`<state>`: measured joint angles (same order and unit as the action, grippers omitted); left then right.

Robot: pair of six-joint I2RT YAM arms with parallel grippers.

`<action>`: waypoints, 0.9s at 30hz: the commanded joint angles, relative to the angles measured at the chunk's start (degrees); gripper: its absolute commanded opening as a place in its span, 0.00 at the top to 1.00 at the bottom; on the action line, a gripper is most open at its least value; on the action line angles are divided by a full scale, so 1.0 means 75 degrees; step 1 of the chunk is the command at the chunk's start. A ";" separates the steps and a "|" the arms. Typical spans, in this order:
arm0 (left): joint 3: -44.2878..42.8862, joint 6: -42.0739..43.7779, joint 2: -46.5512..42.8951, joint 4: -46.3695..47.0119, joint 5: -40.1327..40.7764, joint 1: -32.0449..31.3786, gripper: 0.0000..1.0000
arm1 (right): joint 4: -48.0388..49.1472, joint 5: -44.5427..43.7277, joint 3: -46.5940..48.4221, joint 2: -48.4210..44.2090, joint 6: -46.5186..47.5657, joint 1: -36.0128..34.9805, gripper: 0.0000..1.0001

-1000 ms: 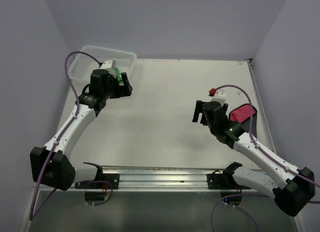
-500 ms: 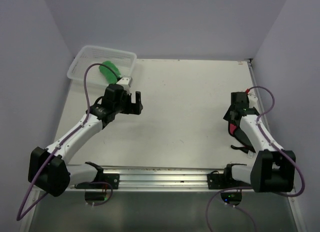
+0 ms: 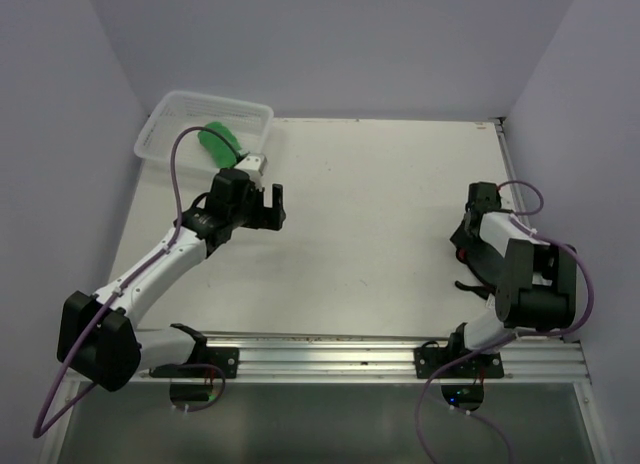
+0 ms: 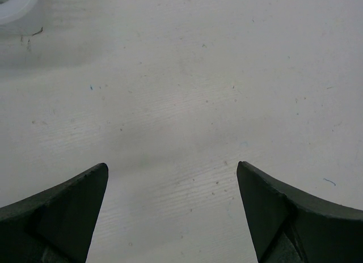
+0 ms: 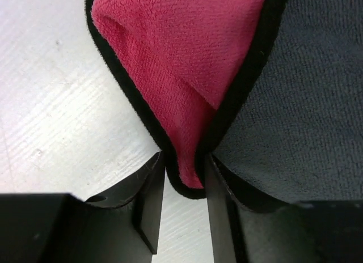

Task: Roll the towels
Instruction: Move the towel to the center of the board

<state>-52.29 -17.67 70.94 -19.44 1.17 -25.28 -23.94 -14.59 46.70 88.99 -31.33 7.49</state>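
The red towel is at the side of the table, too far away for my left gripper to reach. My right gripper should pull it to mid-table [image 3: 355, 229] first and then grip its corner again.
The green towel [image 3: 220, 141] lies bunched inside the white basket [image 3: 160, 134] at the back left. My left gripper [image 3: 270, 208] hovers over bare table just in front of the basket, open with nothing between its fingers [image 4: 68, 200]. The red towel [image 5: 181, 59] lies at the right side of the table, with its dark grey underside [image 5: 306, 104] turned up beside the red. My right gripper [image 5: 185, 161] is shut on the towel's black-hemmed corner, both fingers touching the hem. From above, only a sliver of the red towel [image 3: 460, 253] shows beside the right gripper [image 3: 466, 239].
The basket's rim [image 4: 11, 5] shows at the top left corner of the left wrist view. The right arm is folded back close to the table's right edge [image 3: 520, 199]. A metal rail [image 3: 320, 349] runs along the near edge.
The left gripper came out of the basket, leaving the green towel inside. The right arm swung to the right side and its jaws closed on the red towel's corner.
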 commanded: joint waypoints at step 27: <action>-0.0211 0.0188 0.0010 -0.0068 0.0453 -0.0134 0.01 | -0.0030 0.2566 0.1871 0.0475 -0.0581 -0.6002 0.46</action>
<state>-52.29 -16.91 72.07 -20.45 3.46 -25.69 -22.41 1.30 59.40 94.24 -35.59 -37.17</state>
